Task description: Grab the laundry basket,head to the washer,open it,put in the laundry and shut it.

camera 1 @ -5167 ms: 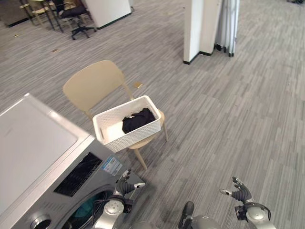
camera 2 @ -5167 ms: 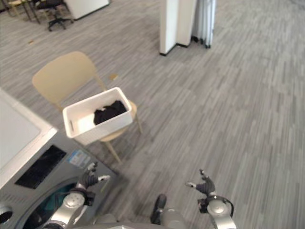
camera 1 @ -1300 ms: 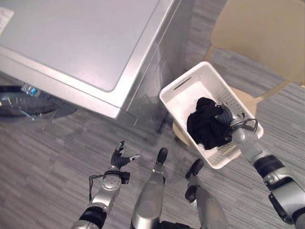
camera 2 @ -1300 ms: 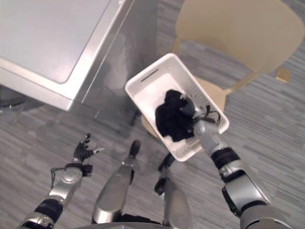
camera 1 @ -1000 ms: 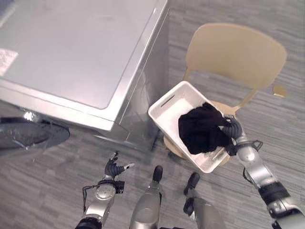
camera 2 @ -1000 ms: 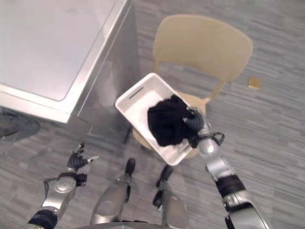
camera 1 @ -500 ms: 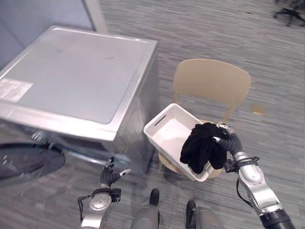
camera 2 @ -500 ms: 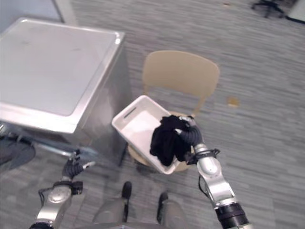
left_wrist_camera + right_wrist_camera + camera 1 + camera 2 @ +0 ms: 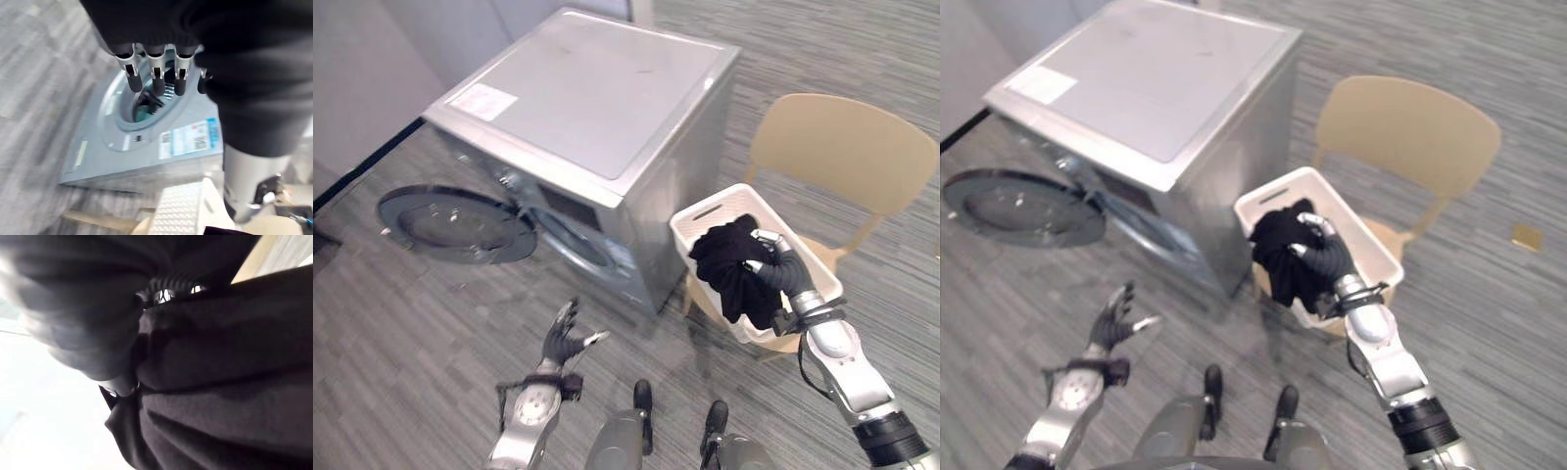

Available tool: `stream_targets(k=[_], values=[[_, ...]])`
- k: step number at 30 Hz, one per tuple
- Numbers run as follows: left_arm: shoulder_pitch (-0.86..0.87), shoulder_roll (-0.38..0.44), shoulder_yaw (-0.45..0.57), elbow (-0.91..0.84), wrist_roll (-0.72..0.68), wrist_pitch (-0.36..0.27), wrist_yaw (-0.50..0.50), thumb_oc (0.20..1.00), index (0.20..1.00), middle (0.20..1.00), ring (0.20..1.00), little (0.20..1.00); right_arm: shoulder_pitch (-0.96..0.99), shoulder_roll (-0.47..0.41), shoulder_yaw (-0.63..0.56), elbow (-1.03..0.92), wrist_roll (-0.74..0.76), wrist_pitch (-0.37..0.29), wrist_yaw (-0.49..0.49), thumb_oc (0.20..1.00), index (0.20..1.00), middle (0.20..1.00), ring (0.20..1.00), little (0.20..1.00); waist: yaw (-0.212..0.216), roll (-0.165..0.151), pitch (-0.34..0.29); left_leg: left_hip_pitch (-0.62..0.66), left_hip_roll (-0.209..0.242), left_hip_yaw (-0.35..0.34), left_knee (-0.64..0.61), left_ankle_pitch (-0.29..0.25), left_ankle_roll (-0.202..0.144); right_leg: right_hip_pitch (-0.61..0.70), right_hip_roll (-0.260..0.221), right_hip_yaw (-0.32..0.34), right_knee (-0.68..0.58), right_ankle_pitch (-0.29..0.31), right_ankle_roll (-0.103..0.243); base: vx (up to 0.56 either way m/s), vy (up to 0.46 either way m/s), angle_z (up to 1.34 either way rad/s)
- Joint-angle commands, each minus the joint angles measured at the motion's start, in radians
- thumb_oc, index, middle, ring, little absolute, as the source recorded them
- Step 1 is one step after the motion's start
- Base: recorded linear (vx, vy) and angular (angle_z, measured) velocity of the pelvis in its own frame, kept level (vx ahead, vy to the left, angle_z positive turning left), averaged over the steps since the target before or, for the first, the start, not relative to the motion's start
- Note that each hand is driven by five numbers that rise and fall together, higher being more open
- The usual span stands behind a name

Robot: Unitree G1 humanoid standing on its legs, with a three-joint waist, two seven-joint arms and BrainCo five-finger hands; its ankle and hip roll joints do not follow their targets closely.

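I can see the basket's white inside around the bunched black garment, so the laundry basket should be empty when I carry the garment away.
A black garment hangs bunched over the white laundry basket, with my right hand shut on it. In the right wrist view the black cloth lies wrapped over that hand. The basket rests on a tan chair beside the silver washer. The washer's round door stands swung wide open to the left, and its drum opening shows past my left hand's fingers. My left hand hovers low over the floor in front of the washer, open and holding nothing.
Grey striped carpet stretches all around. A grey wall with a dark baseboard runs along the upper left, behind the open door. The chair's backrest rises behind the basket on the right.
The whole view has swung round, now showing the washer's front with its door open. My right hand still holds the black garment, lifted slightly above the basket.
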Motion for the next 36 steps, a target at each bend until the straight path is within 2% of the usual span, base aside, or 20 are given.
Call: stream_targets(k=[1, 5, 12, 14, 17, 18, 19, 26, 27, 28, 29, 32, 36], values=[[-0.128, 0.075, -0.065, -0.07, 0.072, -0.066, 0.002, 1.0, 1.0, 1.0, 1.0, 1.0, -0.143, 0.04, 0.059, -0.087, 0.089, -0.072, 0.025, 0.2, 0.2, 0.2, 0.2, 0.2, -0.026, -0.085, -0.051, -0.008, -0.027, 0.042, -0.061, -0.024, 0.006, 0.06, 0.013, 0.033, -0.111, -0.038, 0.091, 0.04, 0.13, 0.42], [-0.204, 0.066, -0.127, -0.076, 0.096, -0.064, 0.022, 1.0, 1.0, 1.0, 1.0, 1.0, -0.211, 0.063, 0.123, -0.094, 0.106, -0.061, 0.028, 0.2, 0.2, 0.2, 0.2, 0.2, -0.035, -0.099, -0.09, 0.053, -0.039, 0.035, -0.147, -0.01, 0.007, 0.085, 0.009, 0.025, -0.124, -0.025, 0.103, 0.08, 0.096, 0.41], [-0.344, 0.046, -0.215, -0.039, 0.097, -0.059, 0.043, 1.0, 1.0, 1.0, 1.0, 1.0, -0.332, 0.144, 0.213, -0.081, 0.175, -0.053, 0.032, 0.2, 0.2, 0.2, 0.2, 0.2, -0.042, -0.117, -0.136, 0.091, -0.051, 0.045, -0.162, -0.022, 0.016, 0.101, 0.005, 0.041, -0.108, -0.021, 0.113, 0.03, 0.072, 0.04], [-0.394, 0.013, -0.252, -0.004, 0.089, -0.049, 0.065, 1.0, 1.0, 1.0, 1.0, 1.0, -0.341, 0.196, 0.246, -0.083, 0.226, -0.048, 0.035, 0.2, 0.2, 0.2, 0.2, 0.2, -0.051, -0.12, -0.154, 0.107, -0.053, 0.053, -0.162, -0.027, 0.019, 0.11, 0.002, 0.046, -0.102, -0.022, 0.117, 0.04, 0.056, -0.03], [-0.421, -0.014, -0.27, 0.02, 0.08, -0.042, 0.079, 1.0, 1.0, 1.0, 1.0, 1.0, -0.33, 0.227, 0.266, -0.08, 0.247, -0.045, 0.036, 0.2, 0.2, 0.2, 0.2, 0.2, -0.054, -0.12, -0.16, 0.12, -0.054, 0.056, -0.162, -0.032, 0.021, 0.116, 0.002, 0.051, -0.1, -0.023, 0.118, 0.04, 0.032, -0.14], [-0.43, -0.026, -0.281, 0.028, 0.076, -0.042, 0.083, 0.633, 0.633, 0.633, 0.633, 0.633, -0.326, 0.241, 0.275, -0.076, 0.255, -0.043, 0.038, 0.2, 0.2, 0.2, 0.2, 0.2, -0.056, -0.119, -0.163, 0.125, -0.055, 0.058, -0.162, -0.034, 0.022, 0.12, 0.001, 0.053, -0.1, -0.024, 0.119, 0.03, 0.028, -0.15], [-0.449, -0.037, -0.293, 0.032, 0.078, -0.043, 0.091, 0.2, 0.2, 0.2, 0.2, 0.2, -0.325, 0.26, 0.293, -0.064, 0.259, -0.046, 0.037, 0.2, 0.2, 0.2, 0.2, 0.2, -0.058, -0.118, -0.167, 0.133, -0.055, 0.061, -0.162, -0.038, 0.024, 0.125, -0.001, 0.057, -0.1, -0.023, 0.121, 0.05, 0.033, -0.09], [-0.421, -0.025, -0.264, 0.003, 0.063, -0.052, 0.115, 0.2, 0.2, 0.2, 0.2, 0.2, -0.302, 0.246, 0.306, -0.04, 0.236, -0.037, 0.035, 0.2, 0.2, 0.2, 0.2, 0.2, -0.057, -0.114, -0.176, 0.153, -0.056, 0.07, -0.162, -0.045, 0.025, 0.145, -0.003, 0.067, -0.115, -0.015, 0.125, 0.03, 0.001, -0.08], [-0.39, -0.016, -0.235, -0.012, 0.055, -0.049, 0.12, 0.2, 0.2, 0.2, 0.2, 0.2, -0.272, 0.224, 0.295, -0.035, 0.22, -0.028, 0.034, 0.442, 0.442, 0.442, 0.442, 0.442, -0.055, -0.114, -0.18, 0.156, -0.056, 0.069, -0.162, -0.046, 0.025, 0.151, -0.003, 0.069, -0.121, -0.014, 0.125, 0.02, -0.015, -0.14], [-0.389, -0.016, -0.234, -0.013, 0.055, -0.049, 0.119, 0.2, 0.2, 0.2, 0.2, 0.2, -0.271, 0.224, 0.295, -0.036, 0.219, -0.027, 0.034, 0.533, 0.533, 0.533, 0.533, 0.533, -0.056, -0.114, -0.18, 0.157, -0.056, 0.069, -0.162, -0.047, 0.025, 0.151, -0.003, 0.069, -0.121, -0.014, 0.125, 0.03, -0.033, -0.11], [-0.357, -0.007, -0.207, -0.025, 0.052, -0.048, 0.119, 0.2, 0.2, 0.2, 0.2, 0.2, -0.248, 0.206, 0.281, -0.031, 0.2, -0.017, 0.034, 1.0, 1.0, 1.0, 1.0, 1.0, -0.054, -0.113, -0.181, 0.159, -0.056, 0.069, -0.162, -0.046, 0.024, 0.155, -0.003, 0.068, -0.125, -0.012, 0.126, 0.01, -0.026, -0.04], [-0.318, 0.001, -0.175, -0.036, 0.047, -0.043, 0.115, 0.2, 0.2, 0.2, 0.2, 0.2, -0.217, 0.186, 0.261, -0.034, 0.172, -0.01, 0.033, 1.0, 1.0, 1.0, 1.0, 1.0, -0.053, -0.112, -0.182, 0.16, -0.056, 0.066, -0.162, -0.045, 0.024, 0.158, -0.002, 0.067, -0.128, -0.01, 0.126, 0.0, -0.023, -0.01], [-0.212, 0.017, -0.08, -0.058, 0.022, -0.041, 0.101, 0.2, 0.2, 0.2, 0.2, 0.2, -0.101, 0.129, 0.163, -0.055, 0.086, -0.006, 0.025, 1.0, 1.0, 1.0, 1.0, 1.0, -0.054, -0.107, -0.18, 0.16, -0.055, 0.065, -0.162, -0.041, 0.022, 0.163, 0.0, 0.066, -0.135, -0.009, 0.126, 0.0, -0.024, 0.0]])
